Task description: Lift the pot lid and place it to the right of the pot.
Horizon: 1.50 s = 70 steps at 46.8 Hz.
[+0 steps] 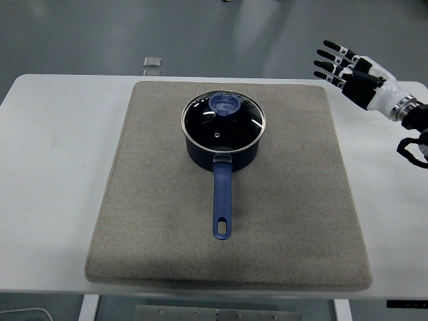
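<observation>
I see only an even dark through the glass lid [234, 134]. I should expect to find an empty pot [223, 156] under the lid when I lift it.
A dark blue pot [223, 155] stands on the grey mat [287, 200], a little behind its middle. Its long blue handle [222, 200] points toward the near edge. A glass lid [223, 121] with a metal rim and a pale blue knob [224, 103] sits closed on the pot. My right hand [344, 67] hovers over the table's far right corner, well to the right of the pot, fingers spread and holding nothing. The left arm does not show.
The mat covers most of the white table [53, 167]. A small flat grey object [152, 62] lies on the floor beyond the table's far edge. Bare mat lies to the right of the pot.
</observation>
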Tool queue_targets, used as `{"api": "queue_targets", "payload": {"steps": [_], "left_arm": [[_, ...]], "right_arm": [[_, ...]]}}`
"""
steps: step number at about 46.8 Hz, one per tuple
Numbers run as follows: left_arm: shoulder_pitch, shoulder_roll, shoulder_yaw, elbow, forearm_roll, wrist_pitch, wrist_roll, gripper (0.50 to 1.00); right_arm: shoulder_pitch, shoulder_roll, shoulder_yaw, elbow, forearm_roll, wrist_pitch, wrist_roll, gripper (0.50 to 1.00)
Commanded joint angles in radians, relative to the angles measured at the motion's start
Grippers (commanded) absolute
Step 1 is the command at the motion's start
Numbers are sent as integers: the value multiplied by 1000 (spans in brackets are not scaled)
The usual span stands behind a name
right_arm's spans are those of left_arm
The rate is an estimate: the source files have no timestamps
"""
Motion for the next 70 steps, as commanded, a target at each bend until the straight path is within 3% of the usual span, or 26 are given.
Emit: {"api": "queue_targets", "payload": {"steps": [1,33,55,70], "left_arm": [[0,0,0,0,0,0,0,1000],[0,0,0,0,0,0,0,1000],[0,0,0,0,0,0,0,1000],[0,0,0,0,0,0,0,1000]], "right_arm": [[2,-3,-2,0,-2,2,0,921],[42,-13,1,13,-161,12,1,921],[101,-89,-2,171,-483,29,13,921],[104,-95,-2,277,-686,28,16,921]]}}
